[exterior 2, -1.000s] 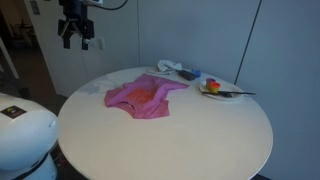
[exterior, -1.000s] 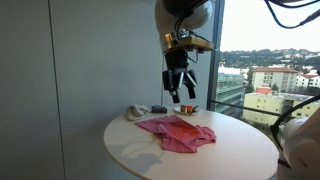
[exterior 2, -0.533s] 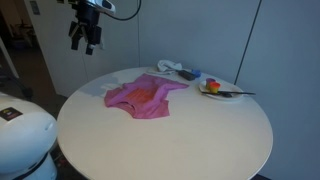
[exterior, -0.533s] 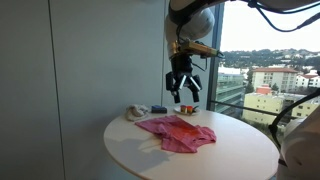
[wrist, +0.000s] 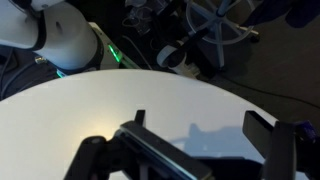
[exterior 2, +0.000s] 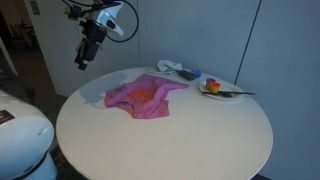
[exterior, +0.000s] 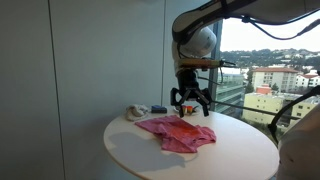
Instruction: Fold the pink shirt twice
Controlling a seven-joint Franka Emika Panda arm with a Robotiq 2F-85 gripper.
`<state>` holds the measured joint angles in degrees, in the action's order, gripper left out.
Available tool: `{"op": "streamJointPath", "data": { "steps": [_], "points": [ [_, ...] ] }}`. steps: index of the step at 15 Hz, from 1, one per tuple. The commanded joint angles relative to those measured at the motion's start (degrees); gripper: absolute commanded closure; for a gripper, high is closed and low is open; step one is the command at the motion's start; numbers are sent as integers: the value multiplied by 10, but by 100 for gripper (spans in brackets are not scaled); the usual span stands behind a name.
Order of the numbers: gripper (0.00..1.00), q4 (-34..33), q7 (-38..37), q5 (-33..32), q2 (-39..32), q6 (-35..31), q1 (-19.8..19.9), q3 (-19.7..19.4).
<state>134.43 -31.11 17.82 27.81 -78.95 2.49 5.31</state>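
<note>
My open gripper is facing empty tabletop (exterior 2: pixel 88 92) beside the pink shirt, so I should swing it over the shirt, bring it down and take hold of the shirt's nearest end (exterior 2: pixel 117 98) before I fold.
The pink shirt (exterior: pixel 178 133) lies wrinkled and spread on the round white table (exterior: pixel 130 150), with a reddish-orange patch near its middle. It also shows in an exterior view (exterior 2: pixel 142 95). My gripper (exterior: pixel 187 100) hangs open and empty above the table's far edge, just beyond the shirt. In an exterior view it (exterior 2: pixel 82 58) is above the table's left rim. The wrist view shows only bare tabletop (wrist: pixel 120 95) between the open fingers (wrist: pixel 195 125); the shirt is out of that view.
A small grey-white object (exterior 2: pixel 172 68) and a plate with items (exterior 2: pixel 215 89) sit at the table's back edge (exterior: pixel 135 112). A tall window stands behind the arm. A white rounded robot body (exterior 2: pixel 25 135) is close to the table. Chairs and cables show on the floor (wrist: pixel 200 30).
The arm has come down and swung toward the table; the gripper has dropped a little and still hangs well above the table's edge. The shirt has not moved.
</note>
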Motion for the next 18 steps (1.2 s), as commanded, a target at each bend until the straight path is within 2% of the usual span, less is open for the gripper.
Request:
{"op": "streamJointPath", "data": {
  "steps": [1, 2, 3, 7, 11, 14, 18],
  "points": [
    [0, 51, -12, 35, 35, -52, 10, 6],
    [0, 48, 18, -8, 45, -62, 1, 17],
    [0, 41, 9, -32, 47, -56, 1, 26],
    [0, 15, 4, -95, 52, -51, 5, 42],
    [0, 37, 49, -162, 60, -129, 8, 34],
    [0, 52, 74, -202, 51, -190, 17, 9],
    [0, 78, 99, -194, 27, -229, 31, -33]
  ]
}}
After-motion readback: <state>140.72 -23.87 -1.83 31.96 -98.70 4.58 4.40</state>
